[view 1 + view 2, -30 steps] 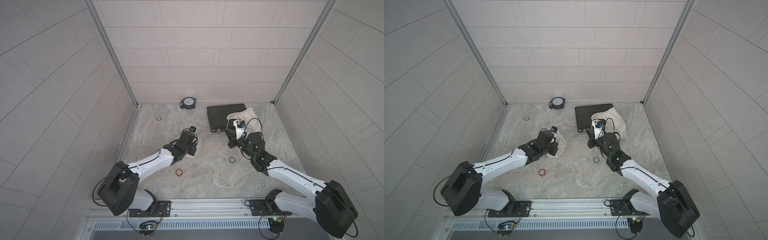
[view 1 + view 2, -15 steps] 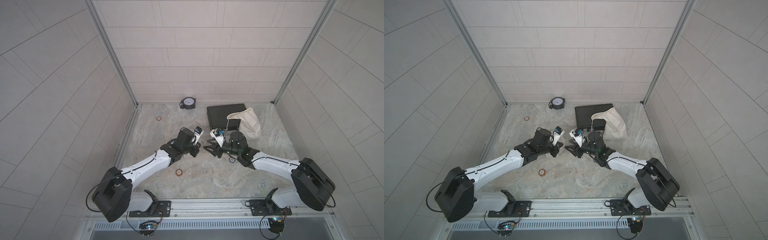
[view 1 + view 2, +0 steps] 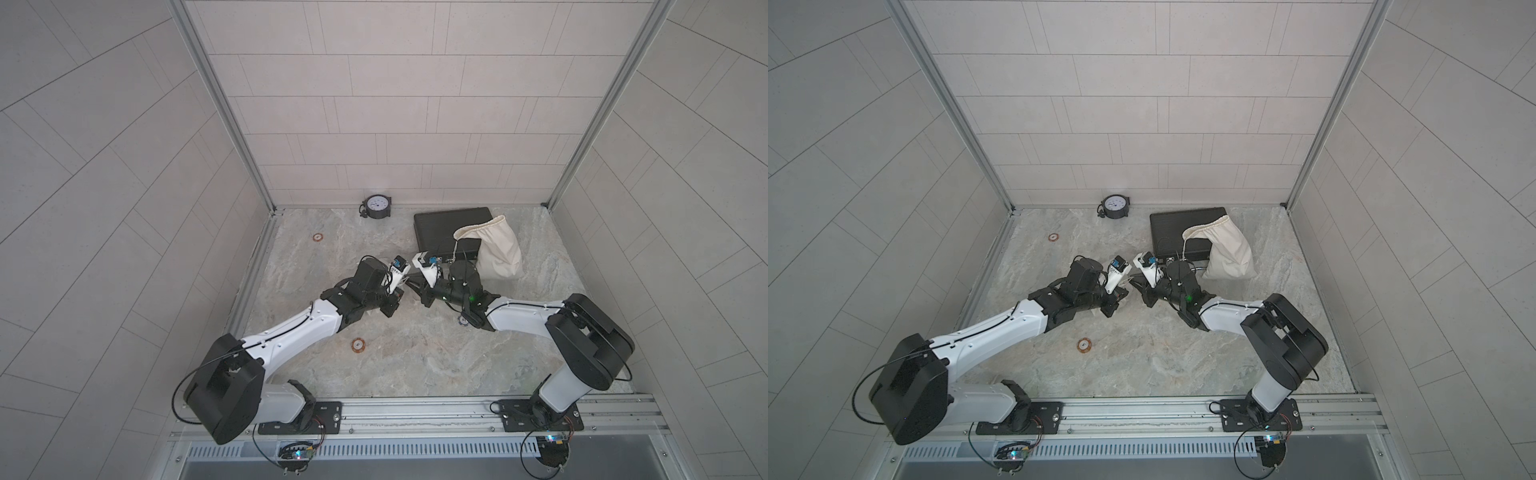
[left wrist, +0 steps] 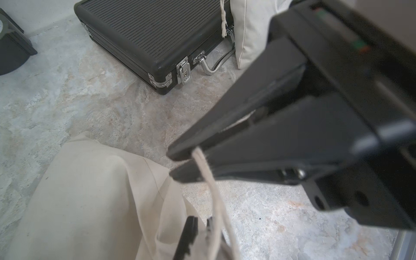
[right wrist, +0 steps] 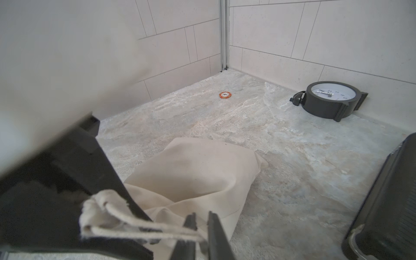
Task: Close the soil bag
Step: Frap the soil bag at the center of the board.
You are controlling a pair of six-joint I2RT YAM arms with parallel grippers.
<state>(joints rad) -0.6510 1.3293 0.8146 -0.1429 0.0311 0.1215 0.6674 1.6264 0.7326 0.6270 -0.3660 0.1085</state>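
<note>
The drawstring (image 4: 211, 184) is in my right gripper close to the soil bag's gathered opening (image 5: 103, 211), so my right gripper should pull the drawstring away while my left gripper holds the bag's opening.
The soil bag (image 5: 198, 171), a cream cloth sack, lies on the floor mid-cell; in both top views the two grippers almost hide it. My left gripper (image 4: 201, 221) (image 3: 397, 296) is shut on the bag's gathered mouth (image 5: 101, 207). A white drawstring (image 4: 213, 193) runs taut from that mouth to my right gripper (image 5: 201, 217) (image 3: 415, 286), which is shut on it. The two grippers meet tip to tip (image 3: 1128, 291).
A second cream bag (image 3: 496, 251) leans open on a black case (image 3: 444, 224) at the back right. A round black clock (image 3: 377, 206) stands at the back wall. Orange chips (image 3: 318, 237) (image 3: 358, 345) lie on the stone floor.
My right arm swung from the bag by the case over to the left gripper, opened on the way and shut on the drawstring. The left gripper shifted slightly right, still shut.
</note>
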